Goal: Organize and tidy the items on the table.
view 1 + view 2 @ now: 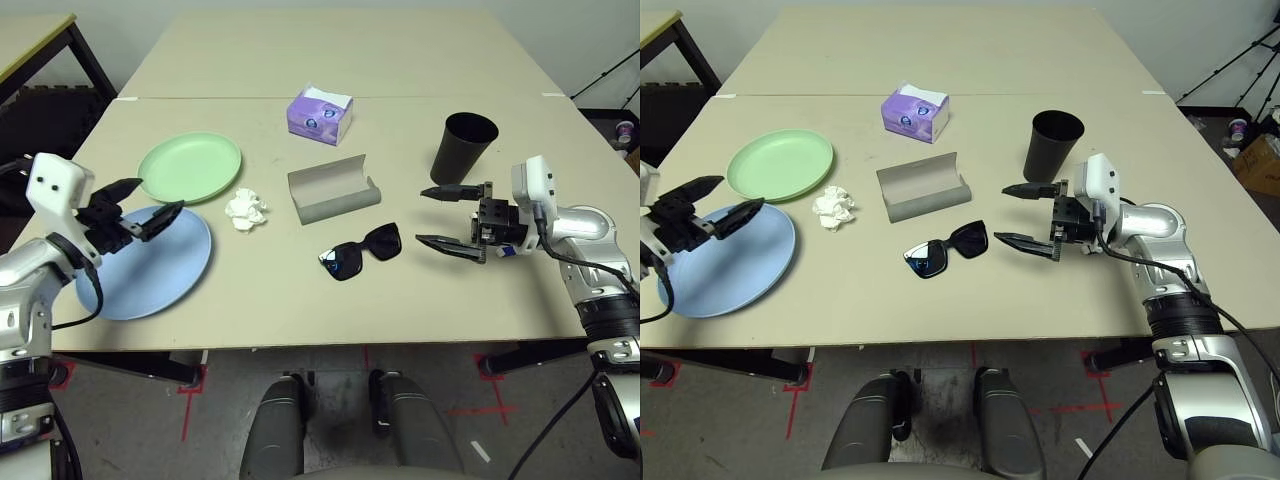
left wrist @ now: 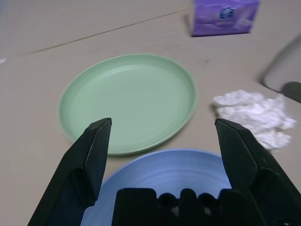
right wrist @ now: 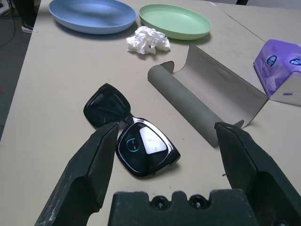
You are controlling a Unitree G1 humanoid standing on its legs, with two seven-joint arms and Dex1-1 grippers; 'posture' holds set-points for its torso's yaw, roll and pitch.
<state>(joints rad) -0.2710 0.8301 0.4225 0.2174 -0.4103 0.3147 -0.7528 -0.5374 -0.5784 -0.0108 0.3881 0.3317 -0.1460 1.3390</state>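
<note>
The blue plate is empty [image 1: 165, 272] and its edge opposite the white tissue is free, so my left gripper should keep going to that edge [image 1: 79, 287] and close across it.
On the beige table [image 1: 300, 300] a pale green plate [image 1: 190, 167] lies at the left, with a blue plate [image 1: 150, 265] just in front of it. My left gripper [image 1: 143, 206] hovers open over the blue plate's far edge. A crumpled white tissue [image 1: 246, 209] lies right of the plates. The grey glasses case [image 1: 333, 187] stands open mid-table, and the black sunglasses [image 1: 361, 251] lie in front of it. My right gripper [image 1: 442, 218] is open, just right of the sunglasses. Behind it stands the black cup [image 1: 464, 147].
A purple tissue box [image 1: 320, 114] sits behind the glasses case. A second table [image 1: 330, 50] joins at the far side. A dark bench [image 1: 40, 60] stands off to the far left and a tripod [image 1: 610, 70] to the far right.
</note>
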